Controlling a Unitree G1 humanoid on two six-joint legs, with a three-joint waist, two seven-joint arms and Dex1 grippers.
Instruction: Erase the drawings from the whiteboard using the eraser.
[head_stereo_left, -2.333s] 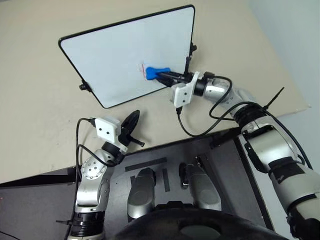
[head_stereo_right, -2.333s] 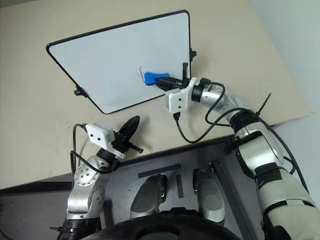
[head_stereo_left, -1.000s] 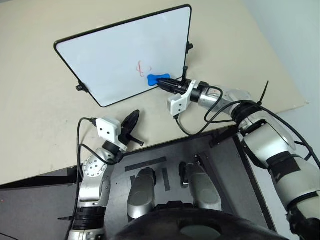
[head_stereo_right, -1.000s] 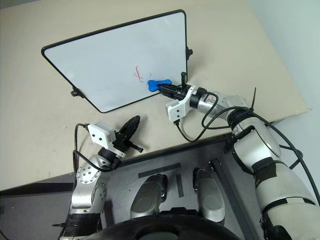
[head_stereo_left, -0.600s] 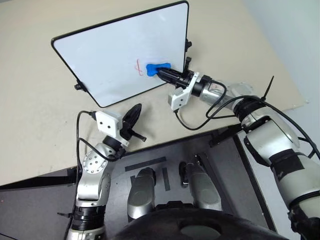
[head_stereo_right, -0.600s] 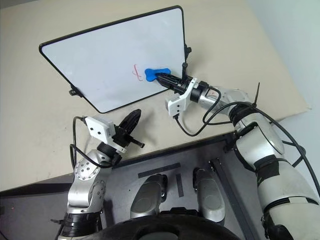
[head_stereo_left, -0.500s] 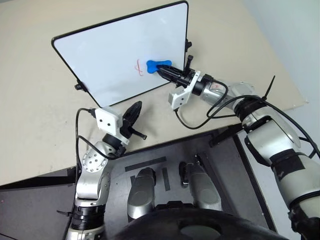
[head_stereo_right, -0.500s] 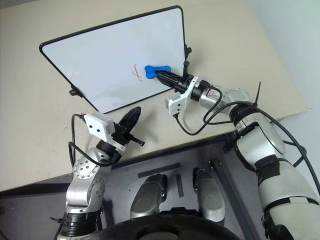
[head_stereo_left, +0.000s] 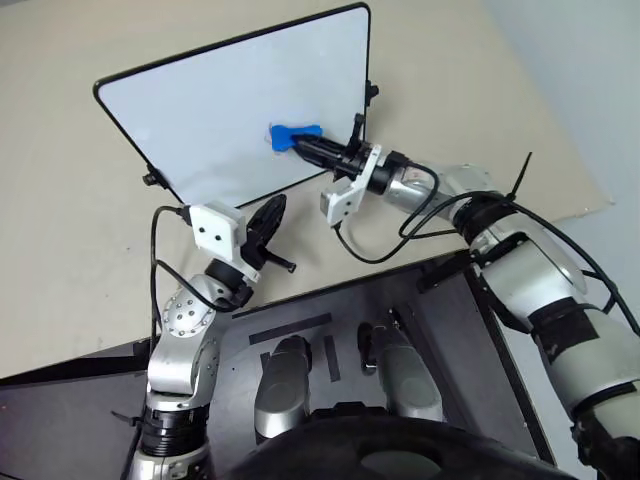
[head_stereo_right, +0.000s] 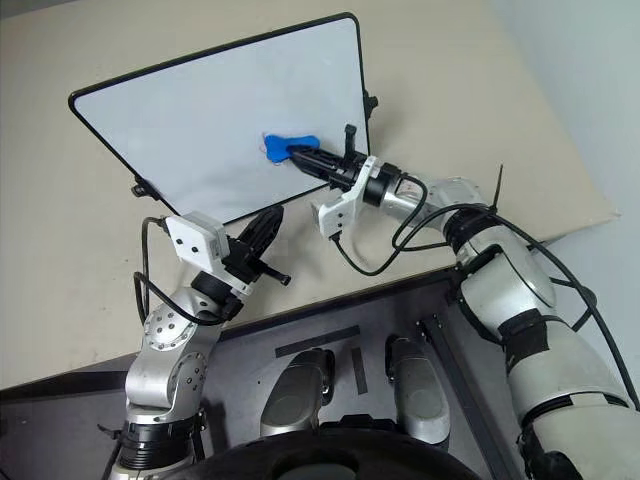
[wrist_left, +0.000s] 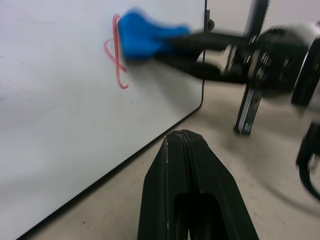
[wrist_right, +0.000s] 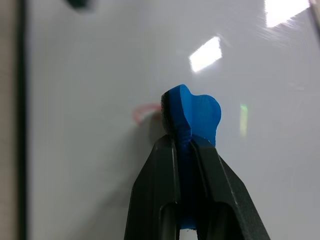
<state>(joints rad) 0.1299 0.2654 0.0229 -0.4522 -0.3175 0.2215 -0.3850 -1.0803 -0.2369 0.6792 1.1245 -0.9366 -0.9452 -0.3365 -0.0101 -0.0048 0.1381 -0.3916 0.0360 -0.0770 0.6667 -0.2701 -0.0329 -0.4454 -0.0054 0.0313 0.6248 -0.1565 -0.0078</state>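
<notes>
Thin red loops (wrist_left: 117, 55) poke out past the blue eraser's end, so next my right gripper sweeps the eraser back over the loops (head_stereo_left: 269, 134) before lifting it off the whiteboard.
The whiteboard (head_stereo_left: 200, 110) stands tilted on the beige table, white with a thin black frame. My right gripper (head_stereo_left: 303, 146) reaches level from the right and is shut on the blue eraser (head_stereo_left: 290, 133), which presses flat against the board's lower right part. The eraser (wrist_right: 192, 112) covers most of the drawings; thin red loops (wrist_left: 117, 62) stick out beside it, and a faint red arc (wrist_right: 142, 111) shows at its edge. My left gripper (head_stereo_left: 266, 222) hovers shut and empty just in front of the board's lower edge, its fingers (wrist_left: 182, 165) pressed together.
A small black knob sits at the board's right side. A black cable (head_stereo_left: 365, 255) loops from my right wrist over the table. The table's front edge (head_stereo_left: 100, 345) runs just behind my left arm.
My right gripper has swept the eraser up and left across the board, from below and right of the red scribble to on top of it. My left gripper has risen slightly.
</notes>
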